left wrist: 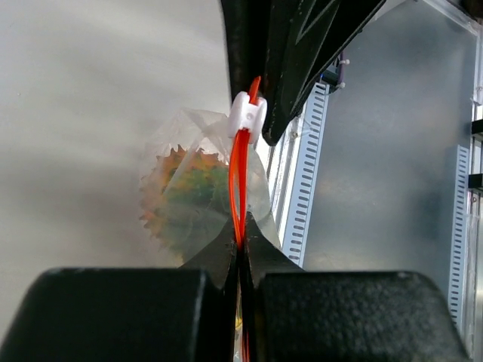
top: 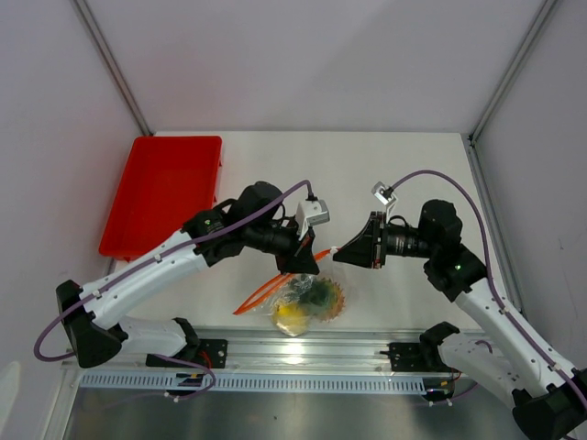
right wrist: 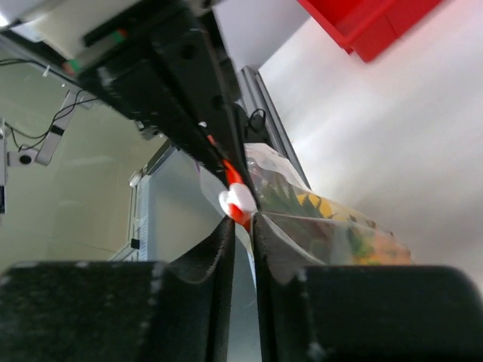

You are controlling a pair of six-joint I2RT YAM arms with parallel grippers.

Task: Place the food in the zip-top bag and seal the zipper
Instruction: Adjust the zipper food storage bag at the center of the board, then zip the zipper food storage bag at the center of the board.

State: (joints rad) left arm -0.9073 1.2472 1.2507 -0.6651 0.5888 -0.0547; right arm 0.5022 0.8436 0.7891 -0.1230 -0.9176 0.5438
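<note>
The red zipper is pinched by my left gripper short of the white slider, so next I let go and grip the slider before I seal the bag.
The clear zip-top bag hangs between both grippers just above the table's front edge. It holds the food: the yellow lemon and the orange pineapple with its green leafy crown. My left gripper is shut on the red zipper, fingertips pinching the strip. My right gripper faces it, jaws nearly together on the zipper's end, right behind the white slider. The slider also shows in the left wrist view. The strip's loose end trails left.
A red plastic tray sits at the back left and shows in the right wrist view. An aluminium rail with a slotted cable duct runs along the front edge, right under the bag.
</note>
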